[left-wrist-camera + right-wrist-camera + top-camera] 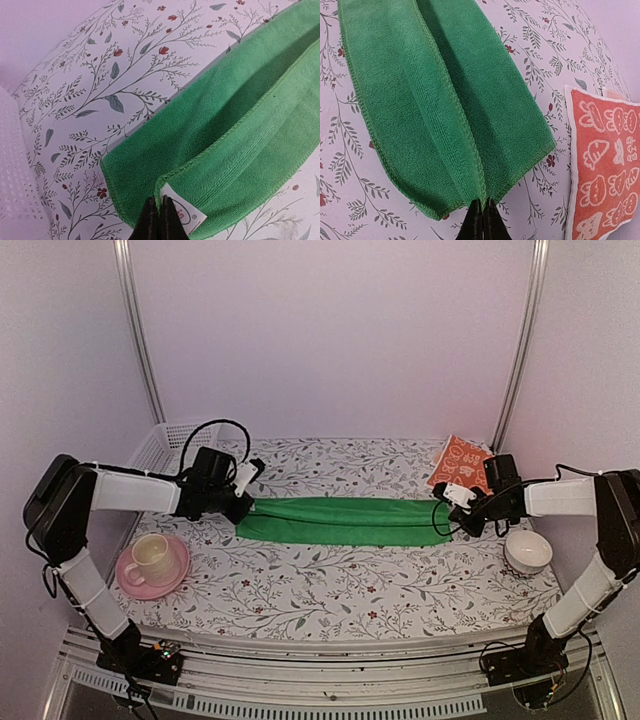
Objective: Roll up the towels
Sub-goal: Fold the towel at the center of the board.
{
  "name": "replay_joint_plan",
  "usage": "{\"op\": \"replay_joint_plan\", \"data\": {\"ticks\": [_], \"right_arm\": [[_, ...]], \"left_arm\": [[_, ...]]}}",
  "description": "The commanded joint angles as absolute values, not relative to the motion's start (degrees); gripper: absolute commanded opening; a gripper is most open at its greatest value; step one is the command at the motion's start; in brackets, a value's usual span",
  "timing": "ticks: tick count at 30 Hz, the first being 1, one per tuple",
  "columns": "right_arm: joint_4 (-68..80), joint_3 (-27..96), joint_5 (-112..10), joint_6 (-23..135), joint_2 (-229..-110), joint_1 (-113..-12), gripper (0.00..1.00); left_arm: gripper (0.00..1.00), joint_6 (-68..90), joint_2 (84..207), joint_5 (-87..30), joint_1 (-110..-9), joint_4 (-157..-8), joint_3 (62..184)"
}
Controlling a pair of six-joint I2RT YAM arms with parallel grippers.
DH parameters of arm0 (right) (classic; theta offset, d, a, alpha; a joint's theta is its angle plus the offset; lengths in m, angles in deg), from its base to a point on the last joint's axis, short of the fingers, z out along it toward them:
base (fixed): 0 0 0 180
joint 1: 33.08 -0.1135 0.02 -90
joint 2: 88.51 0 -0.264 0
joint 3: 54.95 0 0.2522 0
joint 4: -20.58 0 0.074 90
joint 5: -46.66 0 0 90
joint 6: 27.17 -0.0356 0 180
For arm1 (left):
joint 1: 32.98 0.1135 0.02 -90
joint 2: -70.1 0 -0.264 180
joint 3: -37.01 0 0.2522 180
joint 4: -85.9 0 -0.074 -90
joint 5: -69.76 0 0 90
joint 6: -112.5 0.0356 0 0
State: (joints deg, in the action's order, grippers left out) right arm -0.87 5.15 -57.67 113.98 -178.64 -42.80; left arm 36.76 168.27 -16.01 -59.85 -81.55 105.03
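The folded edge (350,522) is stretched straight along the green towel's near edge, so my right gripper keeps lowering it toward that near edge (430,544) and lets go there.
The green towel (345,521) lies stretched left to right across the middle of the flowered table, its near long edge folded over the rest. My left gripper (243,502) is shut on the folded edge at the towel's left end, next to its white label (184,213). My right gripper (450,512) is shut on the same folded edge at the right end, seen in the right wrist view (482,206). The orange-red towel (461,463) with white pattern lies flat at the back right, also in the right wrist view (605,170).
A white mesh basket (165,445) stands at the back left. A pink saucer (128,578) with a cream cup (151,558) sits front left. A white bowl (527,551) sits front right, near my right arm.
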Motion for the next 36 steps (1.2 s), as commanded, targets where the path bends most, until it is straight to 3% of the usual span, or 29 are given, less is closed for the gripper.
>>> {"op": "replay_joint_plan", "data": {"ticks": [1, 13, 24, 30, 34, 36], "right_arm": [[-1.51, 3.73, -59.28, 115.55, -176.06, -42.84, 0.02], [-2.32, 2.26, -60.13, 116.94, -176.97, -42.92, 0.03], [-3.05, -1.3, -60.3, 122.38, -174.89, -42.93, 0.08], [-3.48, -2.29, -60.15, 123.27, -174.26, -42.93, 0.16], [-3.83, -3.07, -60.25, 123.94, -173.47, -42.94, 0.18], [-4.23, -3.37, -60.13, 124.49, -172.97, -42.98, 0.24]], "left_arm": [[0.0, 35.18, 165.13, -15.02, -60.55, -81.56, 102.95], [0.0, 34.9, 166.64, -16.17, -60.91, -81.01, 101.47], [0.1, 33.52, 166.3, -16.56, -61.12, -79.5, 101.49], [0.22, 31.69, 165.32, -15.67, -61.31, -78.24, 100.81], [0.24, 30.86, 164.29, -14.21, -61.43, -77.41, 99.78], [0.28, 30.56, 163.86, -13.42, -61.45, -77.2, 99.44]]}}
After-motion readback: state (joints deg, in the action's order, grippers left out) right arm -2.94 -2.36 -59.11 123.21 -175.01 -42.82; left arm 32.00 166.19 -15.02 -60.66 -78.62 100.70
